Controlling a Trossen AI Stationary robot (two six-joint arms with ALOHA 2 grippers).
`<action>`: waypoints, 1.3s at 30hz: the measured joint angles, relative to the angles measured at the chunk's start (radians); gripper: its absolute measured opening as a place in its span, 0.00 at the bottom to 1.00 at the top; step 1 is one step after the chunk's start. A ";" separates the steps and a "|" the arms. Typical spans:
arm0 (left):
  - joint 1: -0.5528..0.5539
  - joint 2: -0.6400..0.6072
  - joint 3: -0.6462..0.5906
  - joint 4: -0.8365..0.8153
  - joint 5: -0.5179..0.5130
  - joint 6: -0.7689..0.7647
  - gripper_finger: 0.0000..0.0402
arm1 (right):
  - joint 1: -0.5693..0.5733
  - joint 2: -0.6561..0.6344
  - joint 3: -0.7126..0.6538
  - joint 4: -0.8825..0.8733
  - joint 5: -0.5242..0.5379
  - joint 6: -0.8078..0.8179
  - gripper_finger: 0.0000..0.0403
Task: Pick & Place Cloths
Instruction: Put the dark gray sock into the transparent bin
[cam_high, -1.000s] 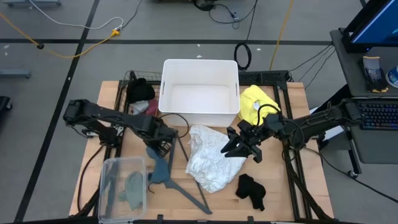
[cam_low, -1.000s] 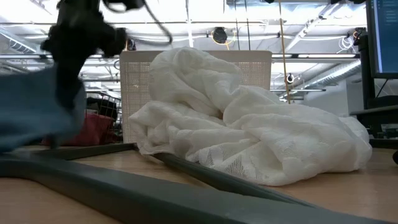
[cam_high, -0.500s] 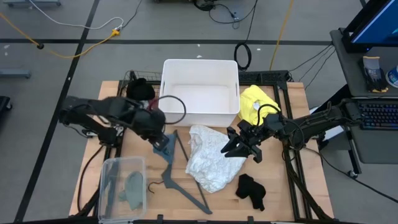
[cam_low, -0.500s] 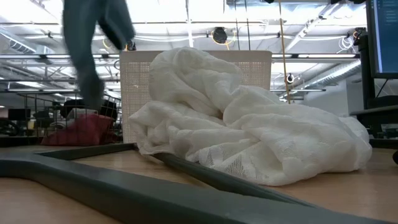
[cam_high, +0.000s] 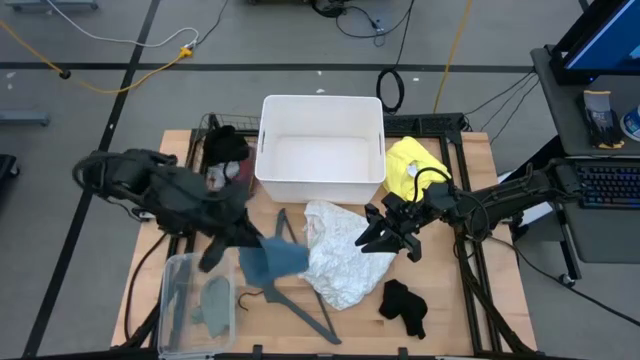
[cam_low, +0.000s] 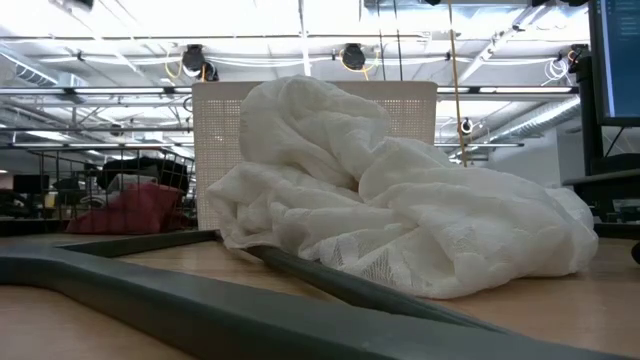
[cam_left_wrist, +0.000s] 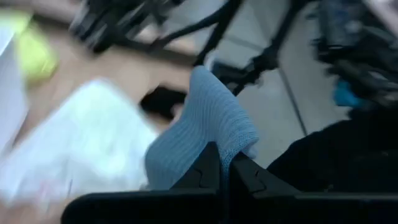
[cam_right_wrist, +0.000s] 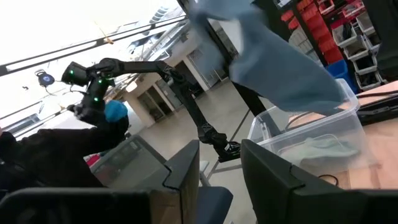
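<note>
The teal cloth (cam_high: 273, 261) is hanging over the hanger, outside the clear plastic box, so next my left gripper swings to the box and brings the cloth down on top of the grey-green one (cam_high: 214, 306).
My left gripper (cam_high: 248, 243) is raised over the table's left half, shut on a teal knitted cloth (cam_high: 275, 258), which also shows in the right wrist view (cam_right_wrist: 273, 68). A lacy white cloth (cam_high: 335, 255) lies heaped mid-table. A yellow cloth (cam_high: 412, 165) lies at the far right and a black cloth (cam_high: 403, 305) at the near right. Another black cloth (cam_high: 225, 145) and a maroon one (cam_high: 222, 175) lie at the far left. My right gripper (cam_high: 385, 235) hovers open, right of the white cloth, holding nothing. My left gripper pinches a bunched part of the teal cloth (cam_left_wrist: 219, 144) between its two shut fingers (cam_left_wrist: 245, 174). The fingers slant down toward the table's right side. The cloth spreads out beyond the fingertips and hangs clear of the table.
A white bin (cam_high: 322, 110) stands at the far middle. A clear plastic box (cam_high: 178, 275) at the near left holds a grey-green cloth (cam_high: 213, 300). A grey hanger (cam_high: 300, 290) lies between the box and the white cloth.
My left gripper has risen steeply from the table and turned, staying shut on the teal cloth. The cloth has been lifted off the hanger's area and clear of the table, out of the low view, and now swings toward the white cloth.
</note>
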 joint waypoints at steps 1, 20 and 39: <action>-0.016 0.000 0.006 0.033 0.000 0.041 0.00 | 0.000 0.000 0.000 0.000 0.000 0.000 0.27; -0.274 -0.012 0.014 0.412 0.011 0.215 0.00 | 0.000 0.000 0.000 0.000 -0.003 0.003 0.27; -0.441 -0.012 0.014 -0.281 -0.192 -0.913 0.00 | 0.000 0.000 0.000 0.000 -0.003 0.003 0.27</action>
